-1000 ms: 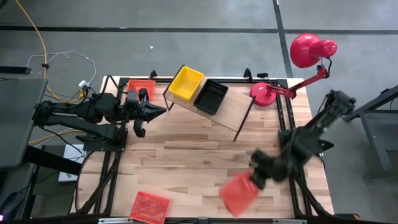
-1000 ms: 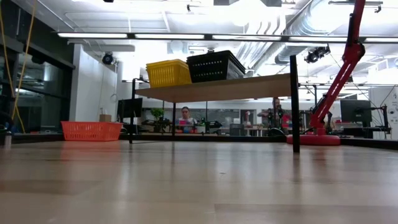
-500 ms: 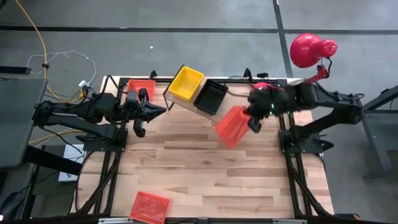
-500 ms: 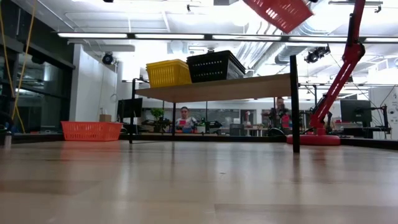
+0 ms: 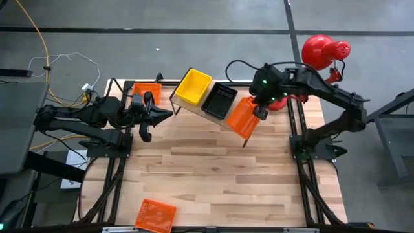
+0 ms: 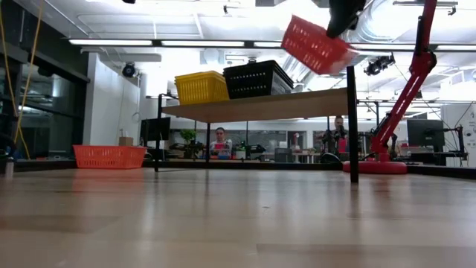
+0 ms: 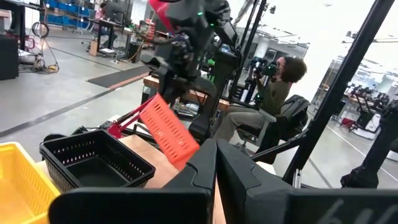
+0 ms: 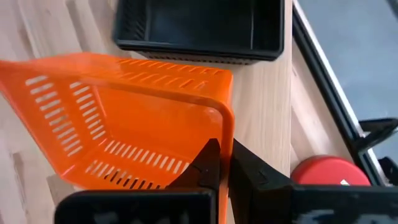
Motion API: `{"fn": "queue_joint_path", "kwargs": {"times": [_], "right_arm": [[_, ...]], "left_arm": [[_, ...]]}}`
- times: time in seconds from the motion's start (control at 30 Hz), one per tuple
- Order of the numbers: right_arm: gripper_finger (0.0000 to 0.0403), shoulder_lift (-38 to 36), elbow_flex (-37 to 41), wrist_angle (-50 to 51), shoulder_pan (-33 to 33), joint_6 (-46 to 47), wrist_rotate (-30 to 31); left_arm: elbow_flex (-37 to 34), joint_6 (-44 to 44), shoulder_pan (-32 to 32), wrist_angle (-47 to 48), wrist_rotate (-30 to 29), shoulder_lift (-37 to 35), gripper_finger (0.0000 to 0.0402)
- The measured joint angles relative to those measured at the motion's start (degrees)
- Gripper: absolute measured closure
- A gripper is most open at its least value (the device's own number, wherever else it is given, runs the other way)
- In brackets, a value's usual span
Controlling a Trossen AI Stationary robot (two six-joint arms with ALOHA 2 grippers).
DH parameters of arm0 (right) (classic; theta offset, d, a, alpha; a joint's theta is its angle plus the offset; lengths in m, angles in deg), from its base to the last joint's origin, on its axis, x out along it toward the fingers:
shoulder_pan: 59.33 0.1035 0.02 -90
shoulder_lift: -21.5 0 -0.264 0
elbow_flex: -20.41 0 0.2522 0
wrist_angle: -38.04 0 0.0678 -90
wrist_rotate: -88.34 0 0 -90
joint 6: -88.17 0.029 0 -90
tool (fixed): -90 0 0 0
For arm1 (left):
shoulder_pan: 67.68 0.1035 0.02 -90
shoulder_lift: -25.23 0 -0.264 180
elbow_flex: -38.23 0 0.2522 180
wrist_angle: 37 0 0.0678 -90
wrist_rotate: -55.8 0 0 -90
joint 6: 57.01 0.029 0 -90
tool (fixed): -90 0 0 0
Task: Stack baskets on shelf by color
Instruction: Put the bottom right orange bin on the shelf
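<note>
My right gripper keeps lowering the orange-red basket (image 6: pixel 314 46) until it touches down next to the black basket, because the orange-red basket is hanging with its open side up over the shelf's loose end (image 6: pixel 320 103).
My right gripper (image 5: pixel 257 111) is shut on an orange-red basket (image 5: pixel 240 118) and holds it tilted in the air over the right end of the shelf (image 5: pixel 210 120), beside the black basket (image 5: pixel 219 100). A yellow basket (image 5: pixel 193 86) stands on the shelf left of the black one. In the low view the orange-red basket (image 6: pixel 316 45) hangs above the shelf board (image 6: pixel 260 106) under my right gripper (image 6: pixel 341 16). My left gripper (image 5: pixel 152 116) is shut and waits at the table's far left. My right gripper pinches the orange-red basket's end wall at the rim, near a corner (image 8: pixel 226 127), with one finger (image 8: pixel 205 163) inside the basket and the other outside. The basket is lifted clear and tilted, its free end sloping down toward the table's near edge.
A second orange-red basket (image 5: pixel 145 90) stands at the table's far left corner, and a third (image 5: pixel 155 215) lies at the near edge. The red desk lamp (image 5: pixel 323 52) has its base (image 5: pixel 275 97) right behind the shelf's right end. People sit in the room beyond.
My right gripper has carried the orange-red basket from the table's near right up and toward the far edge. It came over the shelf's right end and has now come down a little there. The basket has stayed tilted in the hold.
</note>
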Motion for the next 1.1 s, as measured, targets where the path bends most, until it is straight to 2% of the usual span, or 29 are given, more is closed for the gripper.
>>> {"fn": "queue_joint_path", "kwargs": {"times": [0.37,0.87,0.97,1.1], "right_arm": [[0.0403,5.1,0.0,3.5,-4.9,-2.8,-1.7],[0.0401,5.9,0.0,3.6,-5.6,-3.6,-0.1],[0.0383,5.9,0.0,3.8,-5.6,-3.5,0.7],[0.0331,5.9,0.0,3.8,-5.6,-3.5,2.0]], "left_arm": [[0.0,0.0,0.0,0.0,0.0,0.0,0.0401],[0.0,0.0,0.0,0.0,0.0,0.0,0.0401],[0.0,0.0,0.0,0.0,0.0,0.0,0.0401],[0.0,0.0,0.0,0.0,0.0,0.0,0.0401]]}}
